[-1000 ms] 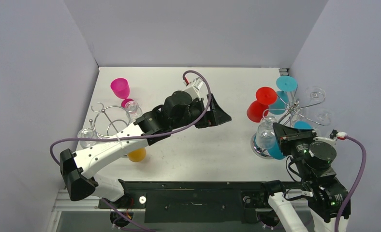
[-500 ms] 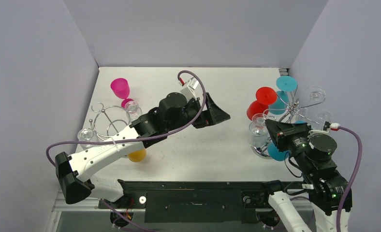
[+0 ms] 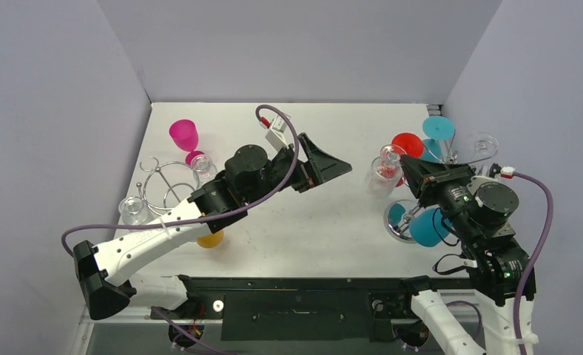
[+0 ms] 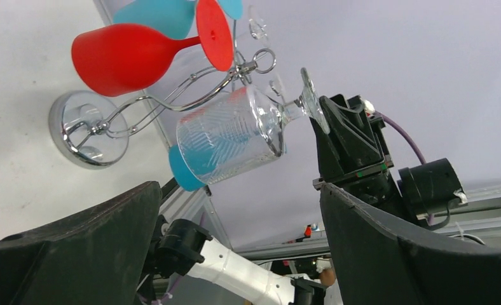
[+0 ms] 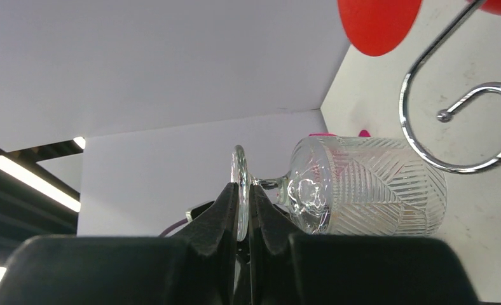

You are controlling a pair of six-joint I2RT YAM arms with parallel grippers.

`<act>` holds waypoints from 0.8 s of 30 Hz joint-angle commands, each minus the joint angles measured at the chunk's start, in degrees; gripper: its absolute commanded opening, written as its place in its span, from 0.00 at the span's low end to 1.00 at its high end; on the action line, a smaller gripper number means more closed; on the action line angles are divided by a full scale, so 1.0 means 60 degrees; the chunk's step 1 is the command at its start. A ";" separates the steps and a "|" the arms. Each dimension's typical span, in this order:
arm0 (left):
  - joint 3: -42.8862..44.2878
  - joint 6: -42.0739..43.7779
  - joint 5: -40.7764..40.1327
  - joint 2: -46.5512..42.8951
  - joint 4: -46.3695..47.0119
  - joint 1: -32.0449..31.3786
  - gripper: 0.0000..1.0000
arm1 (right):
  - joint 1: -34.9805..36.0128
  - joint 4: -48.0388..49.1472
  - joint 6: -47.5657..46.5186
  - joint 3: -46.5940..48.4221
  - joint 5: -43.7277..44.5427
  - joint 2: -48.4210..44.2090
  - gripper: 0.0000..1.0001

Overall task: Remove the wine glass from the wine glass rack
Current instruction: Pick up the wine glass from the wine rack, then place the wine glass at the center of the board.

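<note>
My right gripper holds the clear glass's foot (image 3: pixel 392 152) and the bowl is free, so my right gripper will bring the bowl to my left gripper, which should then close on its rim (image 3: pixel 378 189).
A clear cut-pattern wine glass (image 3: pixel 383 171) lies sideways in the air, left of the chrome wine glass rack (image 3: pixel 451 159). My right gripper (image 5: pixel 243 190) is shut on its round foot, with the bowl (image 5: pixel 362 187) pointing away. A curled rack hook (image 5: pixel 464 121) stands beside the bowl and does not touch it. My left gripper (image 3: pixel 333 170) hovers over the table's middle, open and empty, facing the glass (image 4: pixel 232 136). A red glass (image 3: pixel 405 144) and teal glasses (image 3: pixel 438 127) hang on the rack.
The rack's round chrome base (image 4: pixel 86 130) rests on the table at the right. A second wire rack (image 3: pixel 166 181) stands at the left, with a pink glass (image 3: pixel 184 134), a clear glass (image 3: pixel 133 209) and an orange one (image 3: pixel 210 238) around it. Walls enclose three sides.
My right gripper has carried the clear glass up and to the left, away from the rack. My left gripper has stayed open and turned, and its arm has shifted slightly left.
</note>
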 commanded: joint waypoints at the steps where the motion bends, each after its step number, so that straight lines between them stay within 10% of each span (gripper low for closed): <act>1: -0.0223 -0.0401 0.0085 -0.0266 0.1435 0.0024 0.94 | 0.0177 0.2391 0.1013 0.0518 -0.0372 0.0362 0.00; 24: -0.0688 -0.1000 0.0254 -0.0652 0.4097 0.0364 0.87 | 0.3202 0.5923 0.2381 0.0475 0.0952 0.1777 0.00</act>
